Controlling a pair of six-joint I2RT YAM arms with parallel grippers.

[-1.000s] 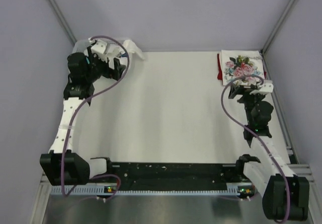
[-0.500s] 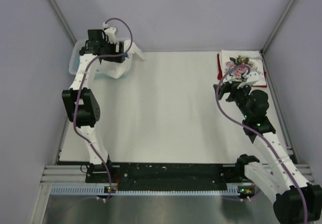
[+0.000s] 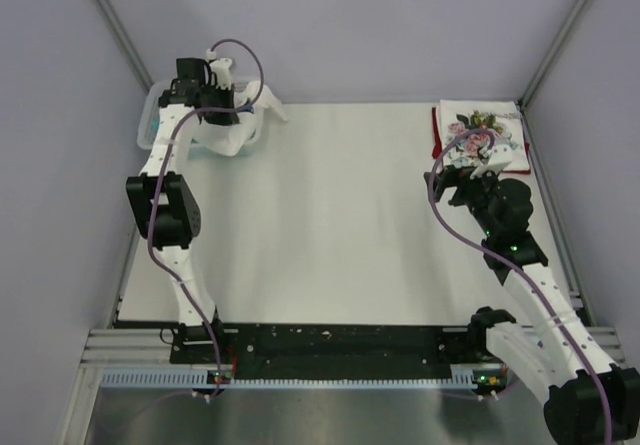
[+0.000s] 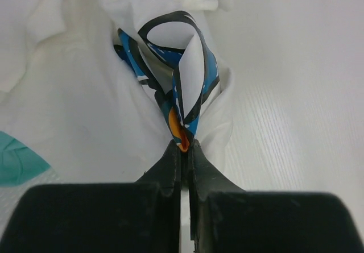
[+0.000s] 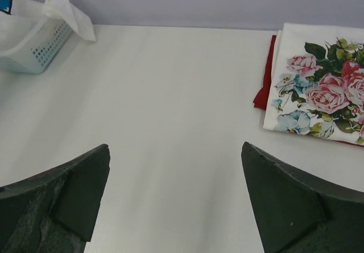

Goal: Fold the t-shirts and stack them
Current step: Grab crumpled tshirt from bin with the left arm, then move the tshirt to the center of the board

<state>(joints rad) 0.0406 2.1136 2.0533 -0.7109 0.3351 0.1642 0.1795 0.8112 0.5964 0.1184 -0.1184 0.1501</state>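
The white t-shirt is held in my left gripper by a fold of its print (image 4: 185, 113), so I should put it down in the middle of the table (image 3: 335, 230) and take hold of its edges before I fold it.
A crumpled white t-shirt (image 4: 79, 94) with a blue and black daisy print (image 4: 196, 77) lies in the mesh basket (image 3: 148, 117) at the table's far left corner. My left gripper (image 4: 183, 146) is shut on a pinched fold of that print; from above the left gripper (image 3: 240, 107) reaches over the basket. A sleeve of the white shirt (image 5: 71, 11) hangs over the basket rim. At the far right, a folded rose-print shirt (image 5: 318, 88) lies on a folded dark red one (image 5: 264, 91). My right gripper (image 5: 175, 148) hangs open over bare table, just in front of that stack (image 3: 480, 130).
The pale mesh basket (image 5: 31, 51) stands against the back wall at the left. A teal patch (image 4: 20, 162) shows at the left edge of the left wrist view. Grey walls close in the table at the back and both sides.
The left arm stretched out to the basket and its jaws closed on the printed white shirt. The right arm shifted slightly and stays open.
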